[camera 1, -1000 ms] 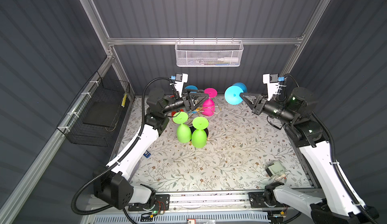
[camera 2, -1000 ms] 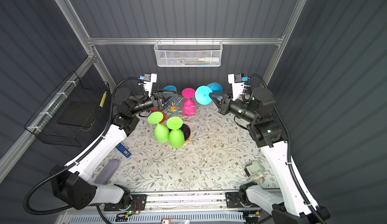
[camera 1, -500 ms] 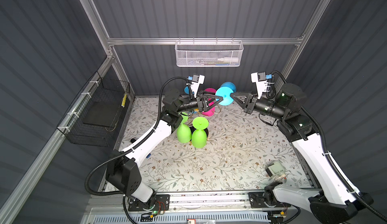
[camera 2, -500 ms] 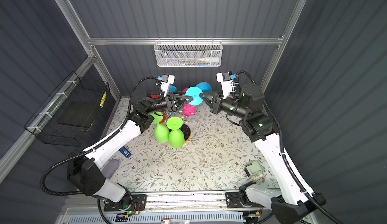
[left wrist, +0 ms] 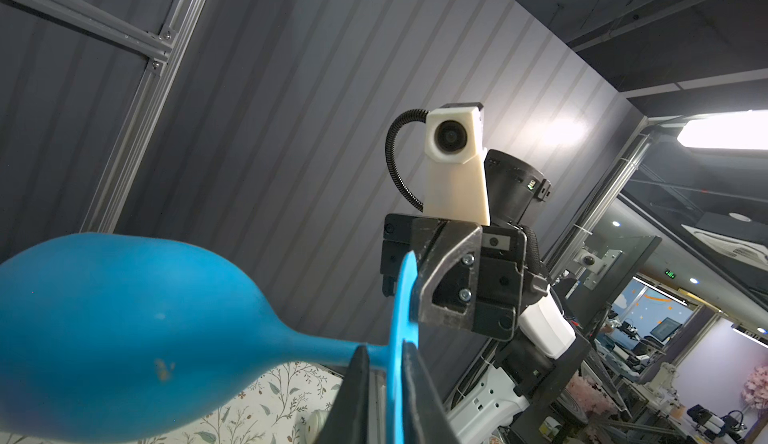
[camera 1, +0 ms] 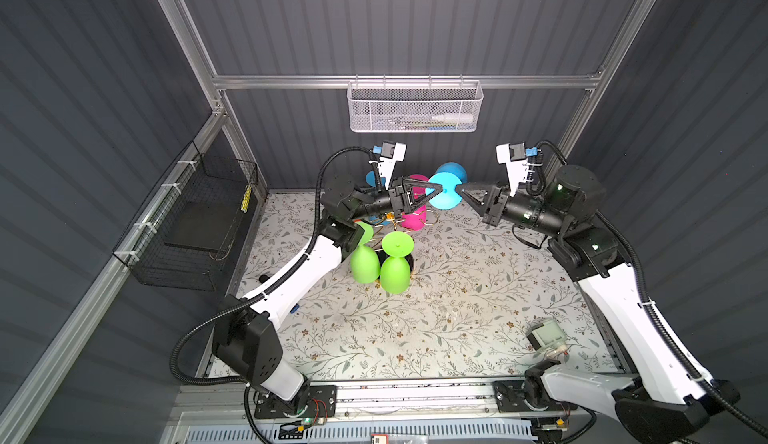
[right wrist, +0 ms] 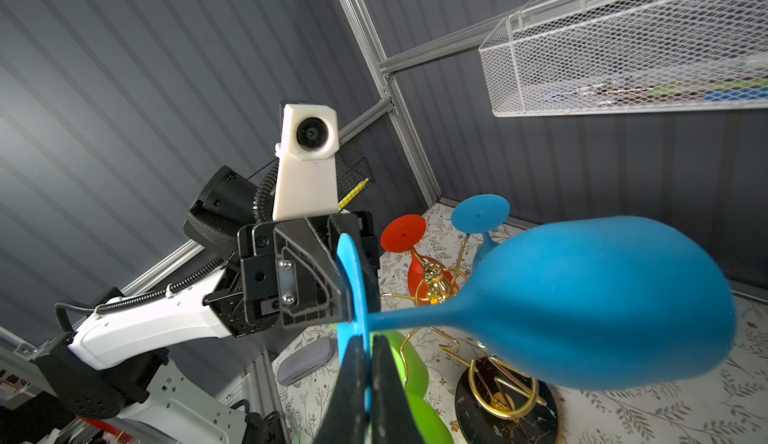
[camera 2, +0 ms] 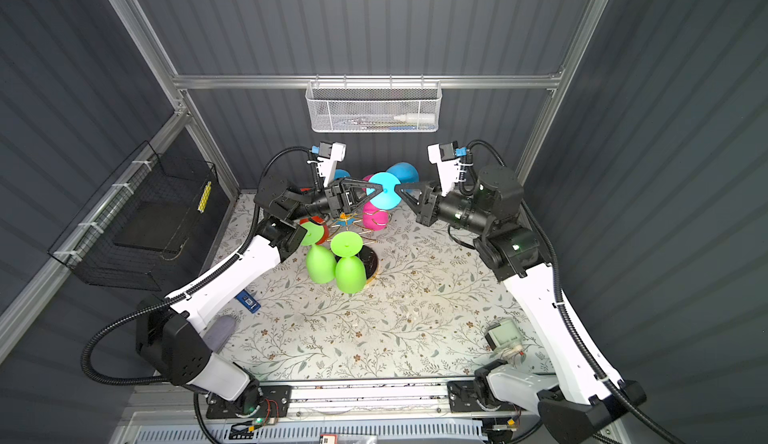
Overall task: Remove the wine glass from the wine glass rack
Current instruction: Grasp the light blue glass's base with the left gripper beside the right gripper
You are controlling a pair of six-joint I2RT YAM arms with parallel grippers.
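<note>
The foot of the blue wine glass (camera 1: pixel 444 192) is pinched by both grippers, and the wine glass's bowl points at the back wall. My right gripper should move over and take hold of the wine glass's bowl (camera 1: pixel 453 170).
A blue wine glass (camera 1: pixel 445 192) (camera 2: pixel 384 197) hangs on its side in mid-air above the back of the table, off the rack. My right gripper (camera 1: pixel 457 190) (right wrist: pixel 368 379) is shut on the rim of its round foot (right wrist: pixel 351 288). My left gripper (camera 1: pixel 436 190) (left wrist: pixel 392 384) faces it from the opposite side, its fingers (left wrist: pixel 419 400) open either side of the same foot, next to the stem. The bowl (left wrist: pixel 124 330) (right wrist: pixel 582 305) points toward the back wall. The gold wine glass rack (camera 2: pixel 345 219) (right wrist: pixel 432 284) stands below on its black base (camera 2: pixel 372 261).
Still hanging on the rack are two green glasses (camera 1: pixel 365 263) (camera 1: pixel 395 271), a pink one (camera 1: pixel 411 219), a red one (right wrist: pixel 403 234) and a blue one (right wrist: pixel 480 213). A white mesh basket (camera 1: pixel 415 107) hangs on the back wall, a black wire basket (camera 1: pixel 195 222) on the left. A small device (camera 1: pixel 546 336) lies front right.
My right arm carried the blue glass toward the middle. My left arm swung right to meet it, and its open jaws went around the glass's foot.
</note>
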